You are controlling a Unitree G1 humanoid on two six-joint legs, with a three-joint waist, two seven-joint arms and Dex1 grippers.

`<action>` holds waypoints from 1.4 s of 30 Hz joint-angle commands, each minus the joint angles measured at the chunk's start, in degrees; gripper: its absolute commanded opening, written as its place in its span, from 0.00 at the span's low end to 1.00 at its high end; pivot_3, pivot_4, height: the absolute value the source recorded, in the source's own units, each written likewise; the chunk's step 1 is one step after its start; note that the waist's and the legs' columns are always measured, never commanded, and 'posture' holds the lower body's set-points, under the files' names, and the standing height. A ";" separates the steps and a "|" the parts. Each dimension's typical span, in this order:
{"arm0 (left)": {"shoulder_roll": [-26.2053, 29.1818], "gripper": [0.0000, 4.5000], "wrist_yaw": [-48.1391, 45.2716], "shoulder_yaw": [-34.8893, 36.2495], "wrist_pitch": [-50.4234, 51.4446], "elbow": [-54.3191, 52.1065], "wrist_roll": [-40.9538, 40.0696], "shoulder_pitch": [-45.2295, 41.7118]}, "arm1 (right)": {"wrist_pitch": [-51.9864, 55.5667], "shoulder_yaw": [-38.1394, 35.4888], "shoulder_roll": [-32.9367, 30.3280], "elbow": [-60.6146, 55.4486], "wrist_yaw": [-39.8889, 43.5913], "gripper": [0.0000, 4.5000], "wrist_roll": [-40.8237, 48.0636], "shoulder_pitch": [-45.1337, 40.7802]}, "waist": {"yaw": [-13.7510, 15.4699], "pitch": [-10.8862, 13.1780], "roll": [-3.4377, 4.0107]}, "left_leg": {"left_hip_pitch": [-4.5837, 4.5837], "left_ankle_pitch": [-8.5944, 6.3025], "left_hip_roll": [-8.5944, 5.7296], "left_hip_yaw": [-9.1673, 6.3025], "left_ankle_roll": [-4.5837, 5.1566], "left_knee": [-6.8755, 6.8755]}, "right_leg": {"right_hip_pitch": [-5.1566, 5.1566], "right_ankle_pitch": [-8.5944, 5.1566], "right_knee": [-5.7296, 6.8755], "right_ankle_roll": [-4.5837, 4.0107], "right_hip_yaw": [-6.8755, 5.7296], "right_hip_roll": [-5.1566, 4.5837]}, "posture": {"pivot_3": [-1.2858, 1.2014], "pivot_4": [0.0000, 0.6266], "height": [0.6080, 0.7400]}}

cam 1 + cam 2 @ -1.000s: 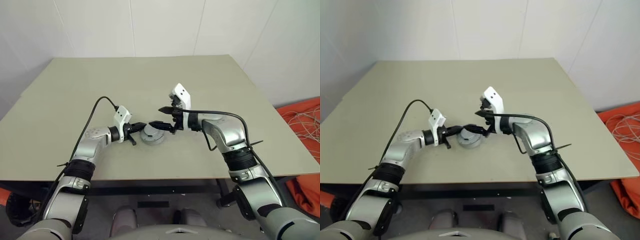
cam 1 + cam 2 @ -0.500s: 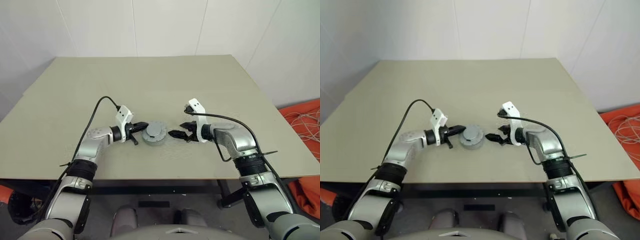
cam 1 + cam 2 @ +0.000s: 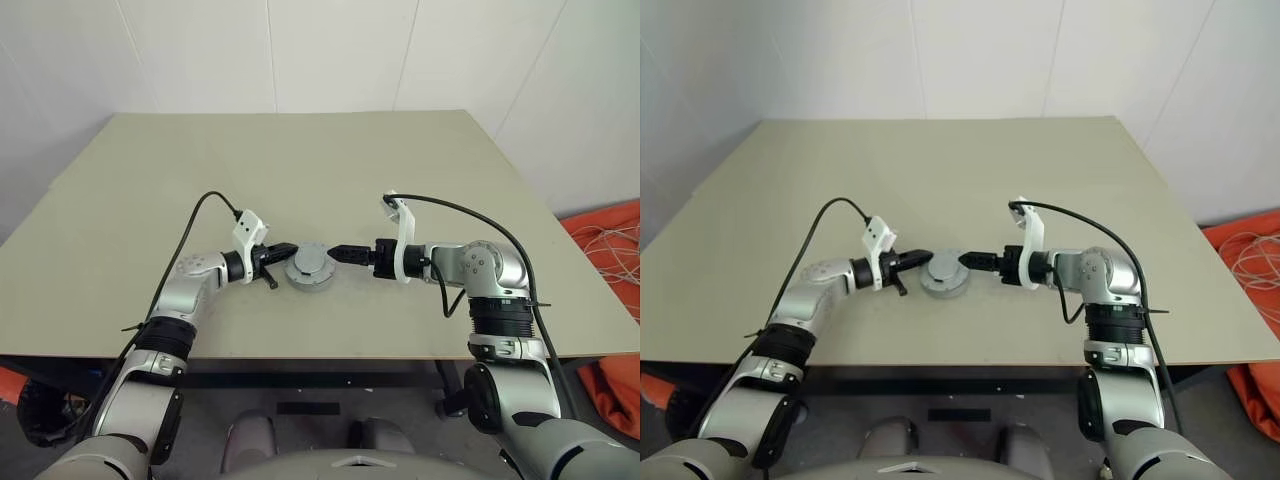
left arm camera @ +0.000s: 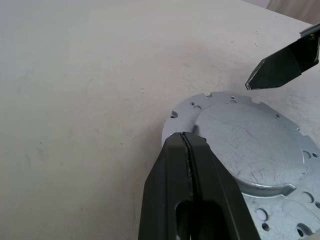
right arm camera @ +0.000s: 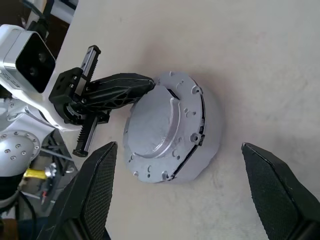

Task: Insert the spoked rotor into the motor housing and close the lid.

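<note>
My gripper will carry the motor housing and the lid will stay on and move with it, because the lid's rim tabs (image 5: pixel 196 138) sit down into the housing's edge.
The motor housing (image 3: pixel 310 270) is a short round silver shell on the table between my two grippers. A flat silver disc with small rim holes and a raised centre, the lid (image 5: pixel 155 127), sits on top of it, with a dark seam below. The spoked rotor is hidden. My left gripper (image 3: pixel 285 250) is shut and empty, its tip (image 4: pixel 184 137) against the disc's left rim. My right gripper (image 3: pixel 338 252) is open, level with the housing's right side and pointing at it without touching. Its fingers (image 5: pixel 97 190) stand wide apart.
The beige table (image 3: pixel 300 160) stretches far behind and to both sides of the housing, with its front edge close below the arms. On the floor at the right lies an orange cloth with pale cables (image 3: pixel 610 250). A white wall stands behind.
My right gripper left the top of the housing, swung right and down, rolled, and now points level at the housing's right side. The left gripper and housing stayed put.
</note>
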 commanded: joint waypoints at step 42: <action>-1.05 0.00 -0.48 -0.72 -0.26 0.15 0.54 -0.63 | 12.15 -20.72 16.81 3.00 -15.43 1.00 5.09 -3.86 | 0.25 0.06 0.10 | -0.01 0.10 0.00 0.01 -0.17 -0.16 | -0.11 -0.04 0.01 0.07 -0.01 -0.01 | 0.52 0.00 1.00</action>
